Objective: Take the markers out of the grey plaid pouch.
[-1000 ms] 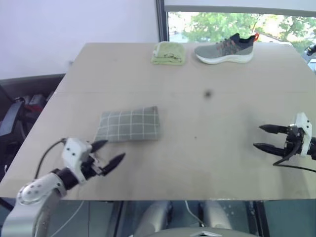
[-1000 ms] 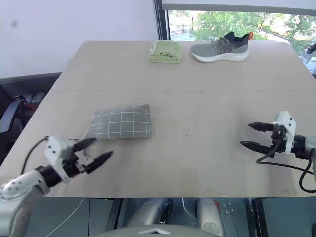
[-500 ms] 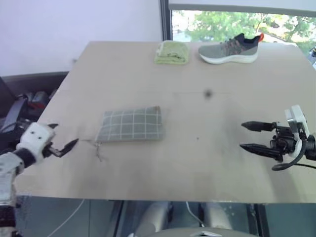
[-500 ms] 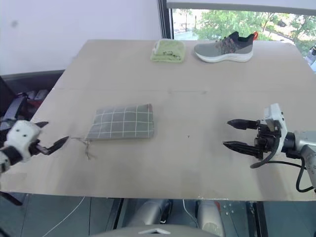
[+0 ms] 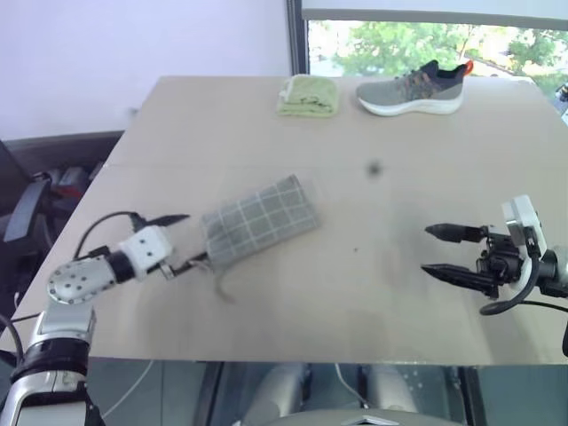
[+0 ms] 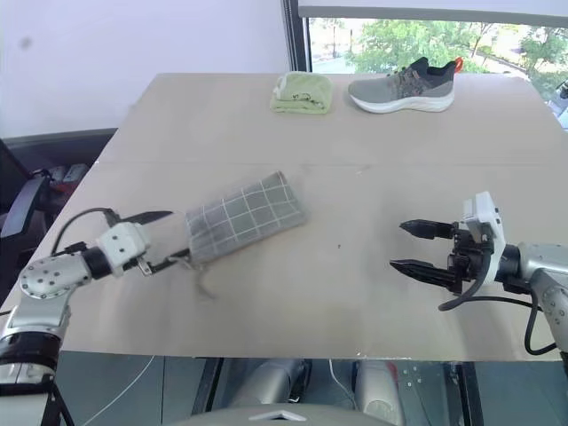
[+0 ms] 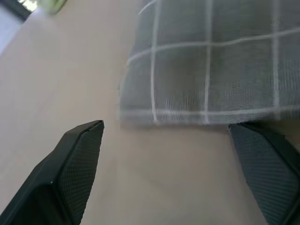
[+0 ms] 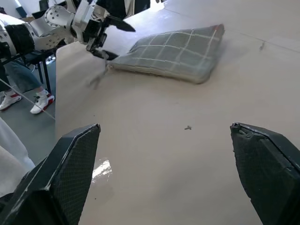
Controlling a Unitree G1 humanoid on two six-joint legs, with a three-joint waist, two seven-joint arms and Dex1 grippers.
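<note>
I can see a thin cord [image 5: 222, 287] trailing from one corner, so I expect the grey plaid pouch [image 5: 260, 222] to open wide along its edge when I hold that corner and pull the cord.
The grey plaid pouch [image 5: 259, 220] lies skewed on the wooden table [image 5: 355, 302], its far end turned toward the right. My left gripper [image 5: 180, 240] stands open at the pouch's near left end, one finger beside the corner and the other apart from it. In the left wrist view the pouch [image 7: 211, 70] lies just past my open fingers [image 7: 79, 159]. A thin cord [image 5: 218, 285] trails from that corner. My right gripper [image 5: 428, 250] hovers open over the table's right side, pointing at the pouch from well away. The markers are hidden.
A folded light-green cloth [image 5: 307, 95] and a grey sneaker [image 5: 410, 87] sit at the table's far edge. A dark spot [image 5: 373, 167] marks the tabletop. Dark furniture [image 5: 35, 191] stands off the table's left edge.
My left gripper swung out to the table's left edge and came back in to the pouch's left end. The pouch has turned and slid to the right. My right gripper moved left.
</note>
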